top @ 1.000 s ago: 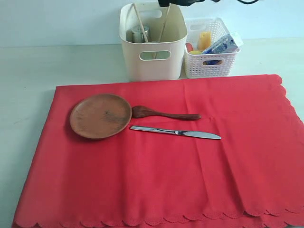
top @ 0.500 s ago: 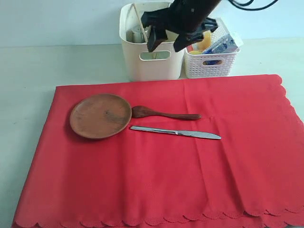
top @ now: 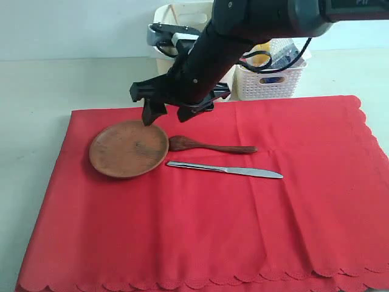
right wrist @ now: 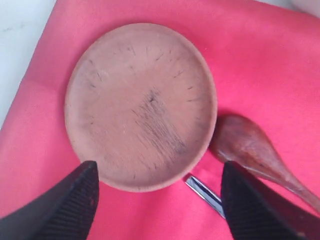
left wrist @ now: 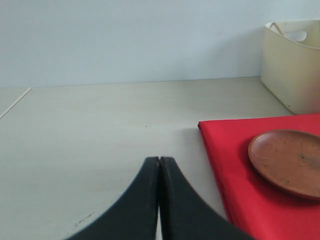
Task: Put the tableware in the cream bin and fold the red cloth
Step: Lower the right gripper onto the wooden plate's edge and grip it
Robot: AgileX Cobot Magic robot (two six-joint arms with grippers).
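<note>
The spoon's round head (top: 177, 143) lies next to the plate's rim, so I expect the brown wooden plate (top: 129, 149) to rise by itself when I pick it up.
The brown wooden plate (top: 129, 148) lies on the left of the red cloth (top: 243, 231). Right of it lie the dark wooden spoon (top: 213, 146) and the metal knife (top: 225, 170). My right gripper (top: 165, 114) hangs open just over the plate's far edge. In the right wrist view the plate (right wrist: 140, 105), spoon (right wrist: 250, 147) and knife (right wrist: 205, 192) sit below the spread right gripper (right wrist: 159, 167). My left gripper (left wrist: 159, 161) is shut and empty over bare table, left of the cloth (left wrist: 235, 150) and plate (left wrist: 287, 161). The right arm mostly hides the cream bin (top: 161, 13). Bowl and cup are hidden.
The white lattice basket (top: 273, 82) with food stands behind the cloth, right of the bin. The cream bin (left wrist: 292, 65) shows a stick at its rim in the left wrist view. Pale table surrounds the cloth on the left and back.
The right arm has swung down from above the cream bin, forward and to the left, and its open gripper now hangs over the plate. Plate, spoon and knife have not moved.
</note>
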